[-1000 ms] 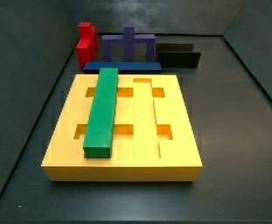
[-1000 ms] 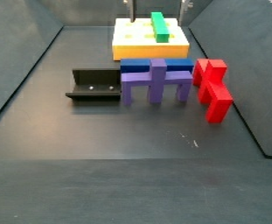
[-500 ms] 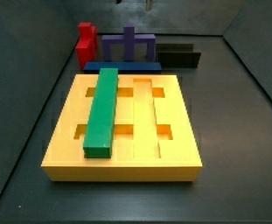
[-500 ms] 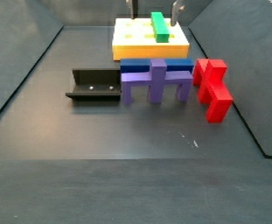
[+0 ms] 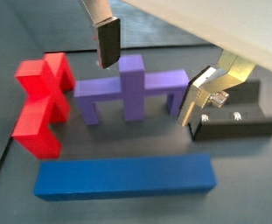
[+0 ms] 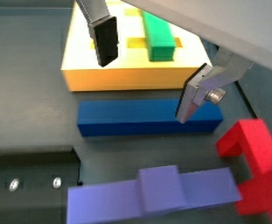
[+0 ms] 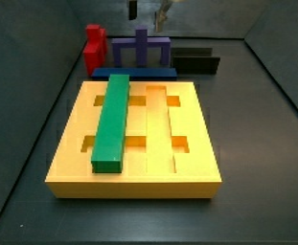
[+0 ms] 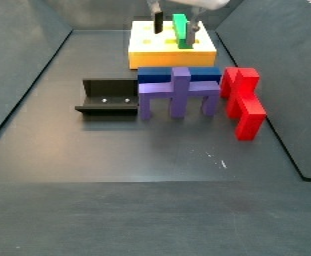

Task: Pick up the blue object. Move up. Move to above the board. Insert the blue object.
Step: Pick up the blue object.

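The green bar (image 7: pixel 110 124) sticks up above its groove. I expect the blue object (image 7: pixel 134 73) to stay just as raised in the empty long groove when I put it in.
The blue object (image 6: pixel 144 116) is a long dark-blue bar lying flat on the floor between the board (image 6: pixel 91 74) and the purple cross-shaped piece (image 6: pixel 162 188). It also shows in a wrist view (image 5: pixel 124 178) and in both side views (image 7: pixel 132 72) (image 8: pixel 155 76). The board (image 7: pixel 190 167) is a large yellow block with a green bar (image 7: pixel 113 115) lying in one groove. My gripper (image 6: pixel 149 70) is open and empty, hanging above the blue bar and the purple piece (image 5: pixel 129 87). It is apart from both, and shows in both side views (image 7: pixel 149 11) (image 8: pixel 175 30).
A red piece (image 8: pixel 243 100) stands beside the purple piece (image 8: pixel 181 95). The fixture (image 8: pixel 107 98) stands on the purple piece's other side, and shows in a wrist view (image 5: pixel 237 118). Dark walls enclose the floor.
My gripper has come down, still open, from the top edge of the side views toward the blue bar. The pieces have not moved.
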